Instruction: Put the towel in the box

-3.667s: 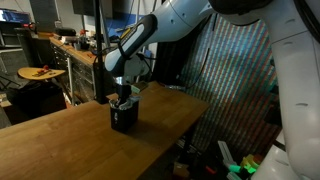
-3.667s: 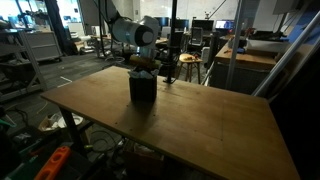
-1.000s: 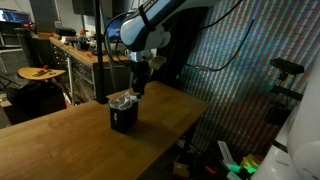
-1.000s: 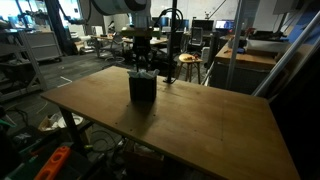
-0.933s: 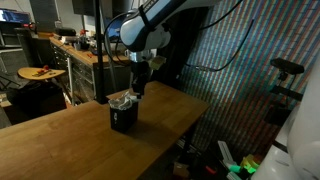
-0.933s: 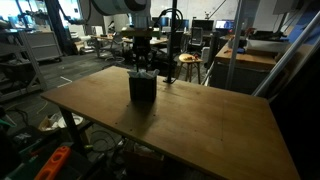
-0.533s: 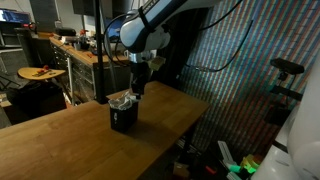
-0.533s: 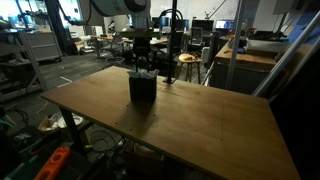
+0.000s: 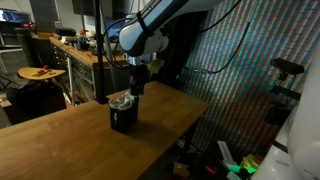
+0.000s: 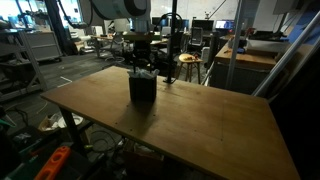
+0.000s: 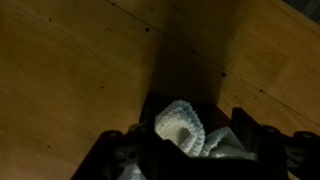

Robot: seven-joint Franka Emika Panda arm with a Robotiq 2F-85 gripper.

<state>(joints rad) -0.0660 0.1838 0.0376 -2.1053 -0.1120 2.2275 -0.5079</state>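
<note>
The towel's folds (image 10: 143, 73) are sticking up over the rim of the box (image 10: 143, 90). Next, my gripper moves up out of the way first, then comes down and pushes the towel deeper into the box.
The black box (image 9: 123, 116) (image 10: 142, 89) stands on the wooden table (image 9: 70, 140) (image 10: 200, 120), toward its far side. The pale towel (image 9: 122, 99) (image 11: 185, 128) lies bunched inside the box, its folds showing at the open top. My gripper (image 9: 138, 88) (image 10: 141, 68) hangs just above the box, pointing down. In the wrist view my gripper (image 11: 188, 142) has its dark fingers (image 11: 250, 135) spread wide on either side of the towel, which lies free below them inside the box (image 11: 153, 111).
A workbench (image 9: 75, 50) with clutter stands behind the table, and a stool (image 10: 187, 62) beyond its far edge. A shimmering curtain (image 9: 235, 80) hangs off the table's end. Bare wood spreads around the box.
A few seconds ago the gripper was down at the box top; it now hangs above it. Over the last second the jaws have spread, with the towel left in the box.
</note>
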